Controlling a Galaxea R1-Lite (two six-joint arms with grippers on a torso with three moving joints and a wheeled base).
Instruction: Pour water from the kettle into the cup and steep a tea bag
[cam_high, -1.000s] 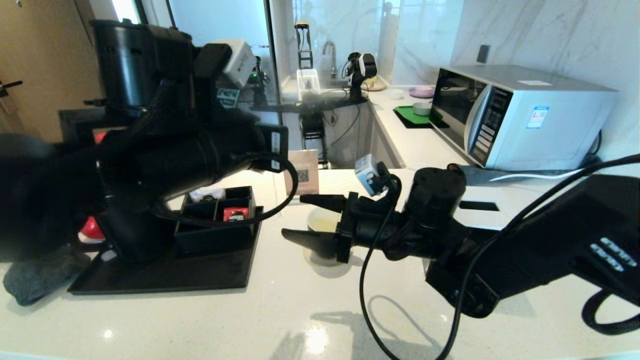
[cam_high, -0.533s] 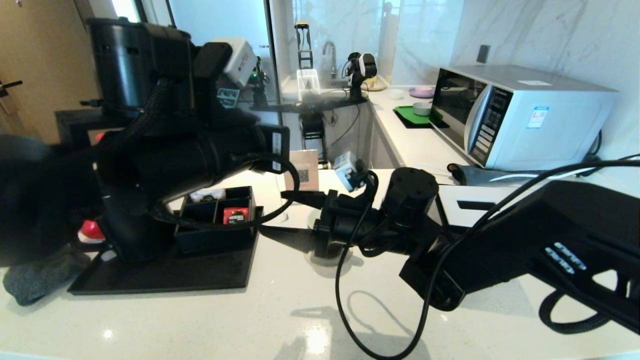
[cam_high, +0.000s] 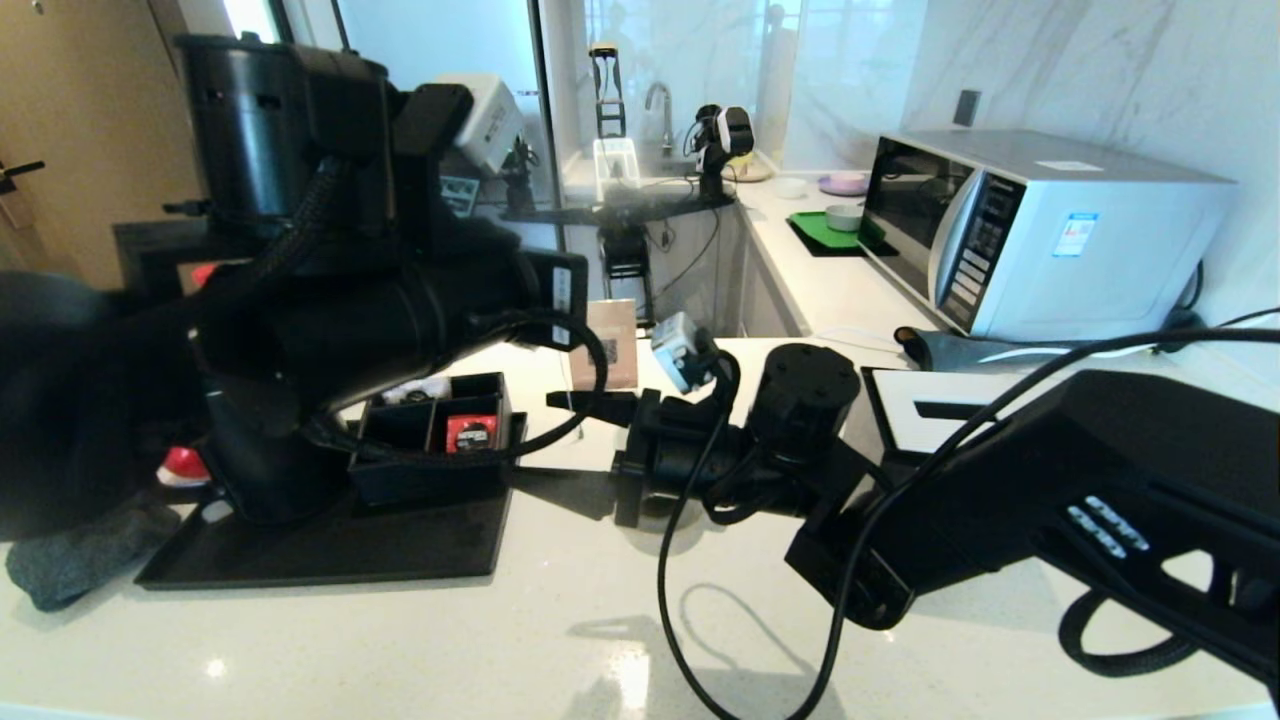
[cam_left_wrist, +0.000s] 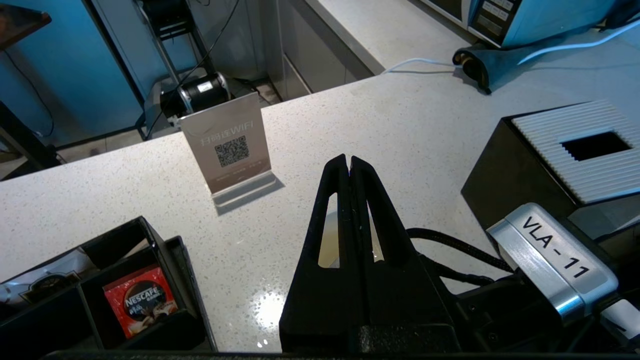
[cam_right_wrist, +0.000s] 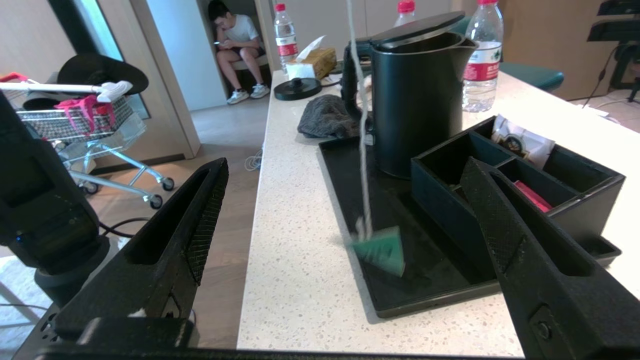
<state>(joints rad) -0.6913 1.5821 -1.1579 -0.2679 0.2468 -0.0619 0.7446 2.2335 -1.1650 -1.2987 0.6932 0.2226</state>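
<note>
The thin white string (cam_right_wrist: 363, 132) ends in a flat green tag (cam_right_wrist: 382, 251), so I expect the string to bend over and let the tea bag dangle when I carry the tag.
My left gripper (cam_left_wrist: 349, 162) is shut and hangs above the cup (cam_left_wrist: 327, 240), whose cream inside shows through the finger windows. A thin white string drops from above, out of the right wrist view, to the tea bag's green paper tag (cam_right_wrist: 382, 255), which swings blurred just over the counter by the tray's corner. My right gripper (cam_right_wrist: 345, 165) is open wide, level with the counter, and the tea bag's green tag hangs between its fingers, touching neither. In the head view the right gripper (cam_high: 575, 440) covers the cup. The black kettle (cam_right_wrist: 415, 100) stands on the tray, mostly behind my left arm (cam_high: 255, 470).
A black tray (cam_high: 330, 550) holds a compartment box (cam_high: 430, 470) with a red packet (cam_high: 470, 430). A QR sign (cam_high: 610, 345) stands behind the cup's place, and a black tissue box (cam_left_wrist: 550, 165) sits to the right. A grey cloth (cam_high: 70, 560) lies left; a microwave (cam_high: 1040, 230) stands back right.
My right gripper has moved a little left, towards the tray, and it now hides the cup in the head view. The left arm has barely moved.
</note>
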